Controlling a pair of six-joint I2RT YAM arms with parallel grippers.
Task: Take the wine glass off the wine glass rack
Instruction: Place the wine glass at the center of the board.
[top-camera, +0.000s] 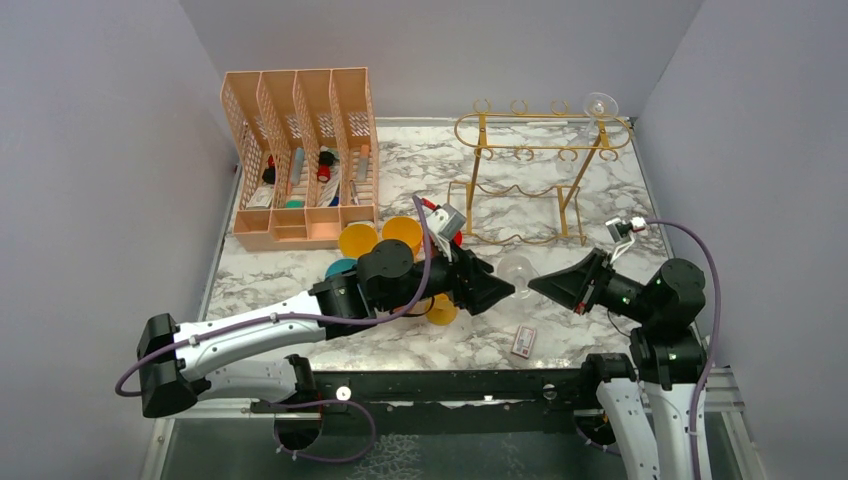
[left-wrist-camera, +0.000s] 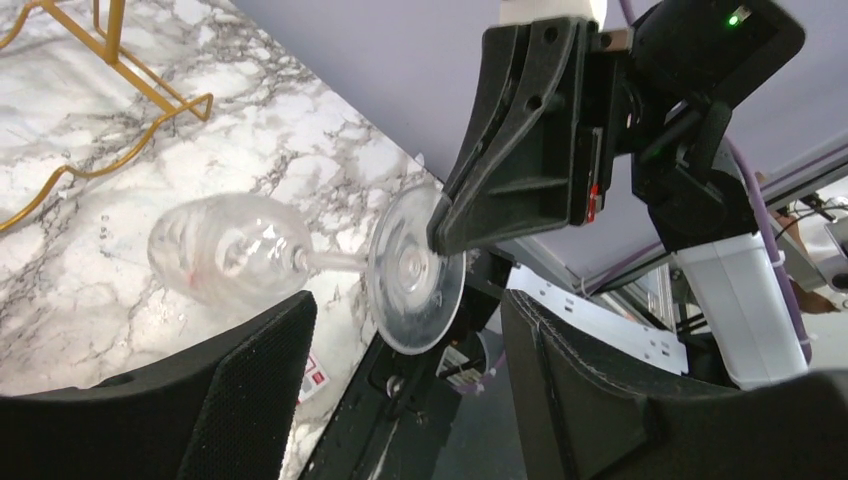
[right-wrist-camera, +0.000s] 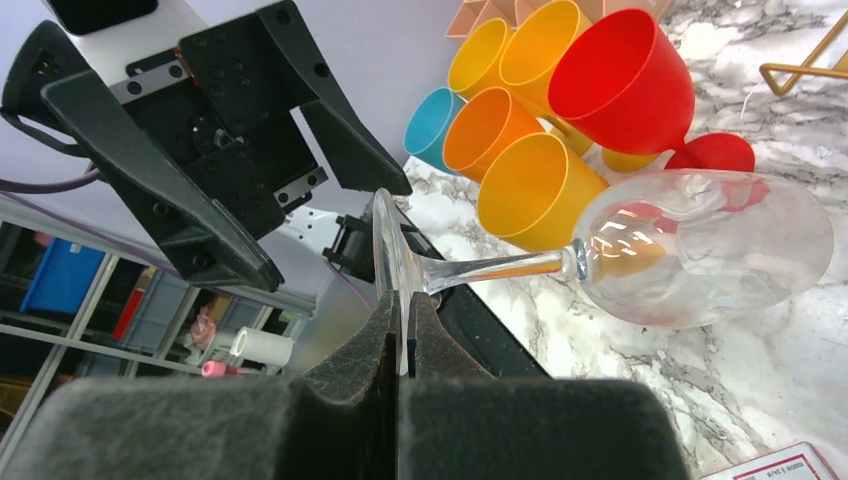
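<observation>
I need to move my left gripper to the bowl (top-camera: 516, 270) and tip it up, because the wine glass is lying on its side with my left gripper next to its foot (left-wrist-camera: 408, 278).
A clear wine glass (top-camera: 516, 270) lies on its side in the air over the front of the table, bowl (right-wrist-camera: 700, 245) away from the right arm. My right gripper (right-wrist-camera: 403, 330) is shut on the rim of its round foot (right-wrist-camera: 385, 250). The left wrist view shows the bowl (left-wrist-camera: 225, 248), the foot (left-wrist-camera: 415, 270) and the right gripper (left-wrist-camera: 520, 150) pinching it. My left gripper (left-wrist-camera: 400, 390) is open, its fingers wide apart just short of the foot and not touching it. The gold wire rack (top-camera: 545, 140) stands at the back right with a second glass (top-camera: 600, 103) hanging on it.
A peach lattice file organiser (top-camera: 300, 160) stands at the back left. Yellow, orange, red and teal plastic cups (right-wrist-camera: 560, 110) cluster under my left arm (top-camera: 380, 238). A small red-and-white card (top-camera: 523, 342) lies near the front edge. Grey walls close in three sides.
</observation>
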